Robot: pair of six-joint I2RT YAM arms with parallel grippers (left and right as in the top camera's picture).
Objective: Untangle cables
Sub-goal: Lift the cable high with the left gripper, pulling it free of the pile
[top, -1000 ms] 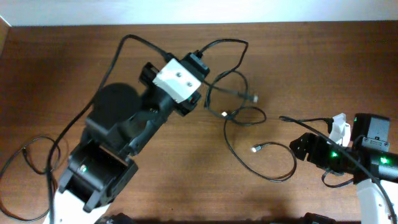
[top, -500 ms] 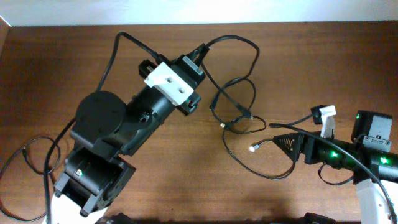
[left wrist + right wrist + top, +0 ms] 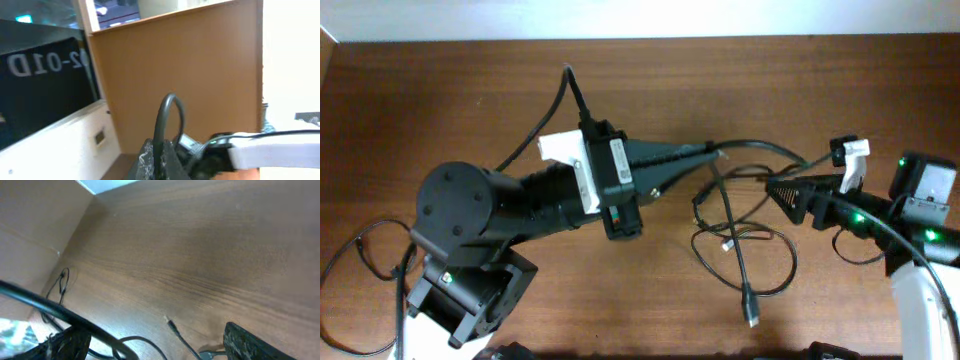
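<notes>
My left gripper should lift the held cable clear and carry it back to the empty far corner [image 3: 425,105], because it hangs across the other cable's loops [image 3: 792,262].
The cables [image 3: 740,240] are thin black cords lying in loose crossed loops on the brown table [image 3: 840,80], right of centre. One plug end [image 3: 752,318] lies toward the front. My left gripper [image 3: 715,151] reaches right above the loops and is shut on one cable. In the left wrist view that cable [image 3: 170,102] arches up from between the closed fingers [image 3: 150,160]. The held strand runs on toward my right gripper [image 3: 775,185], which is open. In the right wrist view the strand [image 3: 50,310] crosses close to the left finger [image 3: 65,342]. The right finger [image 3: 255,342] stands far off.
A thicker black wire [image 3: 360,265] curls by the left arm's base at the front left, and another [image 3: 570,85] rises behind the left wrist. A low wall [image 3: 620,20] borders the table's far edge. A small plug [image 3: 172,325] lies on the wood below the right gripper.
My left gripper has swung right and stretched out, carrying its cable along. The loops have shifted right and forward. My right gripper has moved up and left to the held strand.
</notes>
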